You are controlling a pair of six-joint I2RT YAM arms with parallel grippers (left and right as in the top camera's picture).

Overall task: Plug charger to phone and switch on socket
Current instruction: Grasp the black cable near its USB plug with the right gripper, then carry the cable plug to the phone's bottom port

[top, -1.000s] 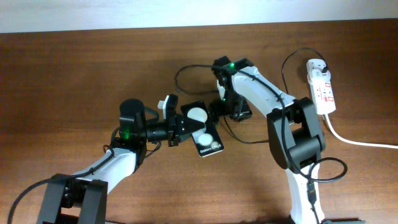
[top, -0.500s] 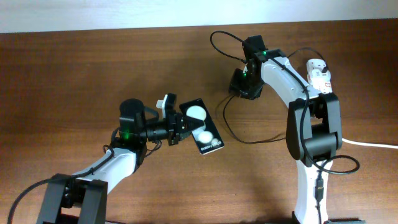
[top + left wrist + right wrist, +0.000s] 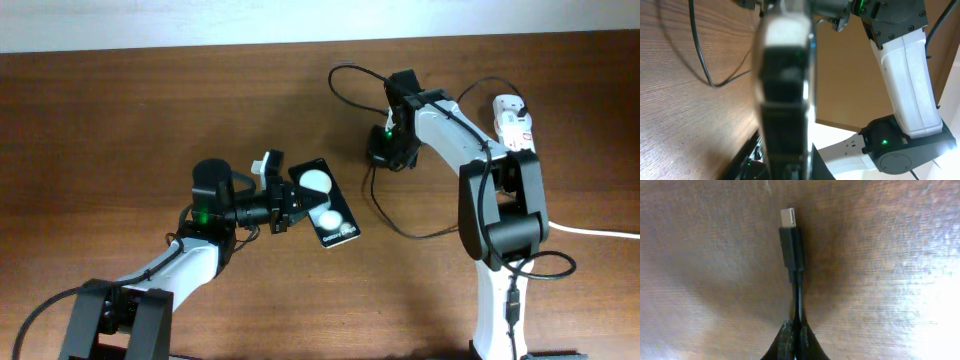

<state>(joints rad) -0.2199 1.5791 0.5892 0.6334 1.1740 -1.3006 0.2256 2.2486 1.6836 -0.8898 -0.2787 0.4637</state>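
The connector (image 3: 792,245) is pointing at the wood and away from the phone's lettered end (image 3: 341,238), so the robot's right gripper should raise the charger and turn the connector's tip toward that end.
The phone (image 3: 325,207) is black with two white circles, and my left gripper (image 3: 285,207) is shut on it, holding it tilted above the table left of centre. The left wrist view shows the phone (image 3: 785,85) edge-on and blurred. The charger (image 3: 372,195) is a thin black cable looping over the table. My right gripper (image 3: 386,156) is shut on the charger just behind its connector. In the right wrist view the connector (image 3: 791,242) sticks out beyond the gripper (image 3: 794,332), silver tip forward, over bare wood. The white socket (image 3: 514,122) lies at the far right, partly behind my right arm.
A thick white cord (image 3: 590,230) runs from the socket off the right edge. The right arm's own cable forms a loop (image 3: 345,80) at the back and another near the arm's base (image 3: 545,270). The right arm (image 3: 905,75) stands behind the phone in the left wrist view.
My right gripper drew back from beside the phone toward the far side, came down on the cable and shut on it. The cable loops shifted with it. The left arm and phone stayed still.
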